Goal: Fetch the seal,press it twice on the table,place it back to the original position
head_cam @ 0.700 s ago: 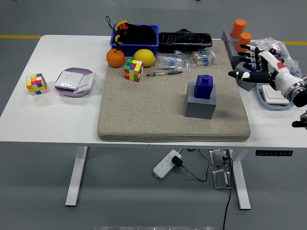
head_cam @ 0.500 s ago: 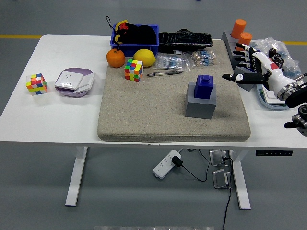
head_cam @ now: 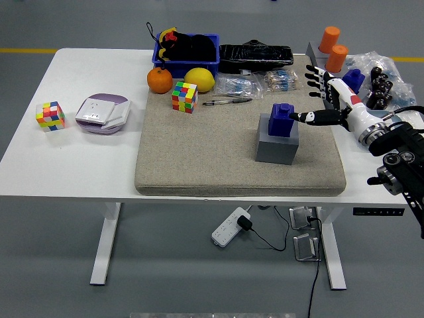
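The grey box's rim point(head_cam: 277, 140) goes around the foot of the seal point(head_cam: 281, 120), so I expect a square hollow hidden under the seal when I lift it out.
The seal point(head_cam: 282, 120) is a dark blue block with a small knob on top. It stands on a grey box point(head_cam: 277, 146) in the right half of the beige mat point(head_cam: 199, 152). My right hand point(head_cam: 323, 99) hovers just to the right of the seal with its fingers spread and nothing in them. Its thumb points at the seal's side without touching it. The left arm does not show.
At the mat's back lie a Rubik's cube point(head_cam: 185, 97), an orange point(head_cam: 159, 80), a lemon point(head_cam: 199, 79), a pen point(head_cam: 226, 101) and a blue bin point(head_cam: 186, 52). Orange cylinders point(head_cam: 334, 50) and a blue block point(head_cam: 353, 80) stand behind my right hand. Another cube point(head_cam: 50, 115) sits far left.
My right hand has moved left from the table's right edge onto the mat, close to the seal. The seal has not moved.
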`<action>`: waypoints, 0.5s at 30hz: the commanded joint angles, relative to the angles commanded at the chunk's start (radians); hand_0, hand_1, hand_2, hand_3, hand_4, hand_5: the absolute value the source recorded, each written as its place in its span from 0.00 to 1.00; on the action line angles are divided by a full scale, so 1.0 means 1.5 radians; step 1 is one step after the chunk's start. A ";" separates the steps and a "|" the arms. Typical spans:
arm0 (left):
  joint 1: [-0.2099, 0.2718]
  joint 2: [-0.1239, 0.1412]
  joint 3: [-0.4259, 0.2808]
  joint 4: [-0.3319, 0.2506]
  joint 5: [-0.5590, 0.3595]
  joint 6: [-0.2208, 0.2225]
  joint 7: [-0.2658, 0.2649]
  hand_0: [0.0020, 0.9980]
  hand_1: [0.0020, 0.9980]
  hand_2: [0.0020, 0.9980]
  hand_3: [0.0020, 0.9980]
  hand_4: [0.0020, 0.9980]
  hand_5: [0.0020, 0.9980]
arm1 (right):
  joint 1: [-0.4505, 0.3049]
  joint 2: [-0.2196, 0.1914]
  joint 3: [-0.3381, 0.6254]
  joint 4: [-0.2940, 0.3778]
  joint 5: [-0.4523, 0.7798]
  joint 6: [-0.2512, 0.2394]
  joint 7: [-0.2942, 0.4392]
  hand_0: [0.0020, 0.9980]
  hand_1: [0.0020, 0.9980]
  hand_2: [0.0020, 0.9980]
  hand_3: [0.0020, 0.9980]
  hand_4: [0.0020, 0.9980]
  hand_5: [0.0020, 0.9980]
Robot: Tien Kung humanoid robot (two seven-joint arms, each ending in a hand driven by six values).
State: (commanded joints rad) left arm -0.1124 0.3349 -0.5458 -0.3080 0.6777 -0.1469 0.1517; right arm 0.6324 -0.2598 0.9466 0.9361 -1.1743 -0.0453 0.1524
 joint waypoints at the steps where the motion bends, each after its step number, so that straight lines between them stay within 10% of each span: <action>1: 0.000 0.000 0.000 0.000 0.000 0.000 0.000 0.82 0.80 0.77 0.82 0.77 0.28 | 0.000 0.001 -0.004 0.000 -0.001 0.000 0.000 0.86 0.92 0.95 1.00 1.00 0.03; 15: -0.003 0.000 0.004 -0.001 0.000 0.000 0.000 0.82 0.80 0.77 0.82 0.77 0.28 | -0.005 0.017 -0.039 -0.009 0.005 -0.012 0.009 0.85 0.91 0.94 0.98 1.00 0.00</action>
State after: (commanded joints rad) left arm -0.1167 0.3356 -0.5396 -0.3092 0.6781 -0.1473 0.1511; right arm 0.6243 -0.2338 0.8875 0.9218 -1.1668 -0.0626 0.1662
